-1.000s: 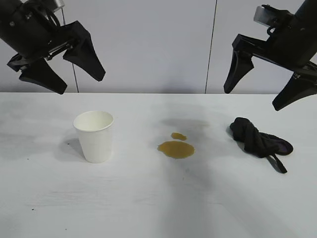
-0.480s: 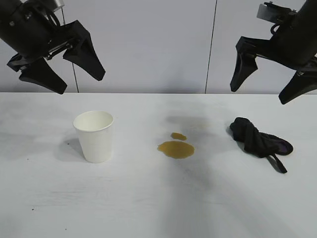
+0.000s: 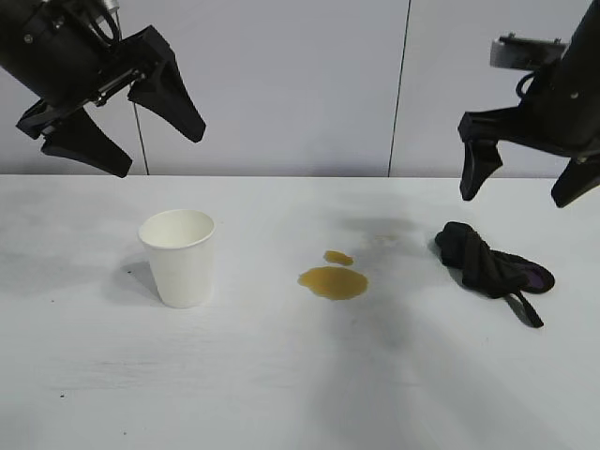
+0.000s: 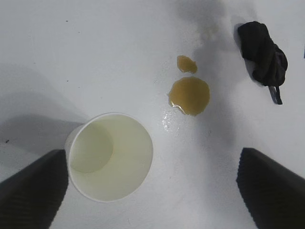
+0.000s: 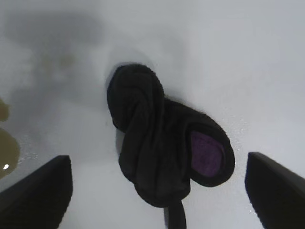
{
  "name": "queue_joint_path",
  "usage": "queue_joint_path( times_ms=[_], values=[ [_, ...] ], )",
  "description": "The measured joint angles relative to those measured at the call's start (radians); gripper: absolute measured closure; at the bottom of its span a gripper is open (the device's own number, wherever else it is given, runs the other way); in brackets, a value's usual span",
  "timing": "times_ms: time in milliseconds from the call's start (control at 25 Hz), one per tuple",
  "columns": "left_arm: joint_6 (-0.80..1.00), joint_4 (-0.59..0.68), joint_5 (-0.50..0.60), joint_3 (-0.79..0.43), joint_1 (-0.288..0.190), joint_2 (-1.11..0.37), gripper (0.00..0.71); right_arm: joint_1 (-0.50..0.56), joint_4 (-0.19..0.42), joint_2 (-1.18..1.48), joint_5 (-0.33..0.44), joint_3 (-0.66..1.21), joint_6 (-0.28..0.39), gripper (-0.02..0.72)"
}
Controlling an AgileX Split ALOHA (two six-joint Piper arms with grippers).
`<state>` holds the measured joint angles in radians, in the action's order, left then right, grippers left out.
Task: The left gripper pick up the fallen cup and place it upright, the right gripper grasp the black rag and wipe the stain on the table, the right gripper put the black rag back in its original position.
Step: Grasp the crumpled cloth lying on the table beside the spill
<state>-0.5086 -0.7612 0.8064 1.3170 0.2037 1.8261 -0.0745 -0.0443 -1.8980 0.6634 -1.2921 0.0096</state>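
The brown stain [image 3: 334, 282] has a wet glint [image 5: 5, 167], so I expect it to smear thin and come off when I wipe the black rag over it.
The white paper cup [image 3: 178, 258] stands upright on the left of the table [image 3: 281, 384], empty and apart from both grippers. My left gripper [image 3: 155, 150] hangs open high above it; in the left wrist view the cup [image 4: 109, 157] sits near one finger [image 4: 28, 193], well below. A brown stain [image 3: 334, 282] with a smaller spot [image 3: 338, 257] lies mid-table. The black rag [image 3: 487, 262] lies bunched at the right, with a purple patch showing [image 5: 207, 152]. My right gripper [image 3: 516, 197] hovers open above the rag [image 5: 157, 138], not touching it.
Pale wall panels with a dark seam [image 3: 400, 84] rise behind the table's far edge. The stain [image 4: 189, 95] lies between the cup and the rag [image 4: 263, 52]. Bare white tabletop stretches along the front.
The right gripper has moved right and down, turning until it hangs over the black rag. The left gripper has shifted slightly upward. Cup, stain and rag have not moved.
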Motion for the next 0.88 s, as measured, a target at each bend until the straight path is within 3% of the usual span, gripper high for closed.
queue_joint_path(
  times_ms=[160, 320, 480, 640, 800, 880],
  values=[
    [0.001, -0.002, 0.0, 0.0, 0.0, 0.0, 0.016, 0.0, 0.0, -0.071, -0.046, 0.0, 0.005, 0.033],
    [0.001, -0.003, 0.0, 0.0, 0.0, 0.0, 0.016, 0.0, -0.001, -0.128, -0.087, -0.001, 0.005, 0.092],
    [0.001, -0.003, 0.0, 0.0, 0.0, 0.0, 0.016, 0.0, -0.004, -0.159, -0.11, -0.002, 0.016, 0.241],
    [0.001, -0.003, 0.0, 0.0, 0.0, 0.0, 0.016, 0.0, -0.007, -0.185, -0.138, -0.005, 0.033, 0.34],
    [0.001, -0.003, 0.001, 0.0, 0.0, 0.0, 0.016, 0.0, -0.007, -0.188, -0.145, -0.006, 0.05, 0.592],
    [0.001, -0.003, 0.001, 0.0, 0.0, 0.0, 0.016, 0.0, -0.007, -0.188, -0.145, -0.008, 0.05, 0.597]
  ],
)
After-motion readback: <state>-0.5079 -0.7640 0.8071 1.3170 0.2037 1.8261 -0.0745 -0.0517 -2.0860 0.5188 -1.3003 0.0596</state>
